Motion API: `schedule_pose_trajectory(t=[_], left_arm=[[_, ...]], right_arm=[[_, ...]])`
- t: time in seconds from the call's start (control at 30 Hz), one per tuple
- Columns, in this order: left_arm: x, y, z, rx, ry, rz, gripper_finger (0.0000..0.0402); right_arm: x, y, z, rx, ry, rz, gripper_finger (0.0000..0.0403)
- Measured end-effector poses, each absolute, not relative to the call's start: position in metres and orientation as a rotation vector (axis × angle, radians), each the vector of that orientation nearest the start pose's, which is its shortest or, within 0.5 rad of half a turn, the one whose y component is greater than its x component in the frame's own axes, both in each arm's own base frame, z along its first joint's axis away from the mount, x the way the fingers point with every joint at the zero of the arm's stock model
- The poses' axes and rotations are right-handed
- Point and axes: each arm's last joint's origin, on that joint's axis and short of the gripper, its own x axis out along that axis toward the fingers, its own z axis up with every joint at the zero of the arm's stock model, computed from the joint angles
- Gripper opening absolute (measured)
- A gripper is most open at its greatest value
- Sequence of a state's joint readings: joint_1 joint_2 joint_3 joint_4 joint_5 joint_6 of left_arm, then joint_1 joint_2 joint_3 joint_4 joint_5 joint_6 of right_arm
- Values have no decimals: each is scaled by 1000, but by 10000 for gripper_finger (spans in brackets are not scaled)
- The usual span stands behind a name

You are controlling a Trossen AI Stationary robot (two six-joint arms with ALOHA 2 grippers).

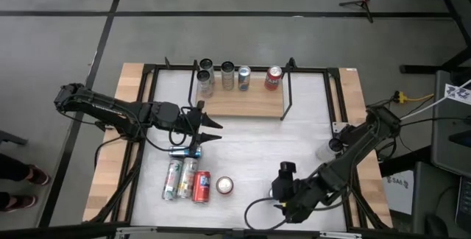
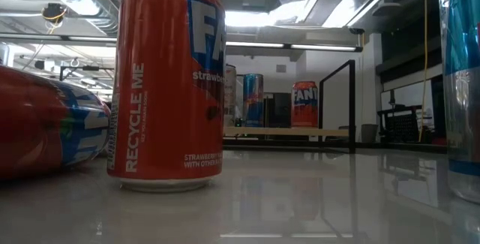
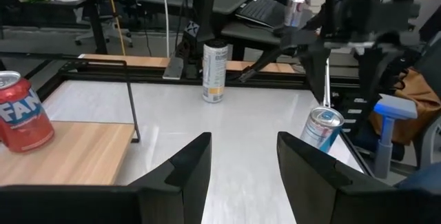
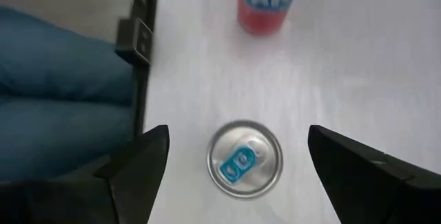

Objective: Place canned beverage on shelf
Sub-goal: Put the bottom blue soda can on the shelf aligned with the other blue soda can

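Note:
My right gripper should go on down until its open fingers are on either side of the can's body [image 2: 463, 86], and then close, because the upright blue can [image 4: 244, 158] stands alone below them.
The shelf [image 1: 243, 103], a light-wood board with black rod uprights, stands at the table's far middle with several cans upright along its far edge, a red one [image 1: 273, 77] at the right. My right gripper [image 4: 238, 141] hovers open near the front right. It points steeply down over an upright blue can with a silver top [image 4: 244, 158], one finger on either side and above it. That can also shows in the left wrist view [image 3: 322, 129] and at the low view's right edge [image 2: 461, 86]. My left gripper [image 1: 212, 129] is open and empty, just in front of the shelf's left end.
An upright red can [image 1: 224, 186] stands near the front edge, with lying cans [image 1: 188, 177] to its left and a blue one [image 1: 184, 151] below my left gripper. A silver can [image 3: 215, 72] stands by the right rail. Blue cloth [image 4: 55, 100] shows beyond the table's edge.

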State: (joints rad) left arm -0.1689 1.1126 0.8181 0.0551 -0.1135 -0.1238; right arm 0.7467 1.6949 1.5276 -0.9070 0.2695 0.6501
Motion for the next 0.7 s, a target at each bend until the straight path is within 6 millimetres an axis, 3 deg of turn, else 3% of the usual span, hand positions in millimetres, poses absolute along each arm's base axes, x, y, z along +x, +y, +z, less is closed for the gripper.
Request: schedule_pose_trajectory(t=[0.33, 0.7], left_arm=[[246, -40, 304, -88, 242, -45, 158], [246, -40, 304, -88, 242, -45, 158]], right_arm=[[265, 236, 279, 63, 1126, 49, 342], [266, 236, 277, 58, 1133, 44, 342]])
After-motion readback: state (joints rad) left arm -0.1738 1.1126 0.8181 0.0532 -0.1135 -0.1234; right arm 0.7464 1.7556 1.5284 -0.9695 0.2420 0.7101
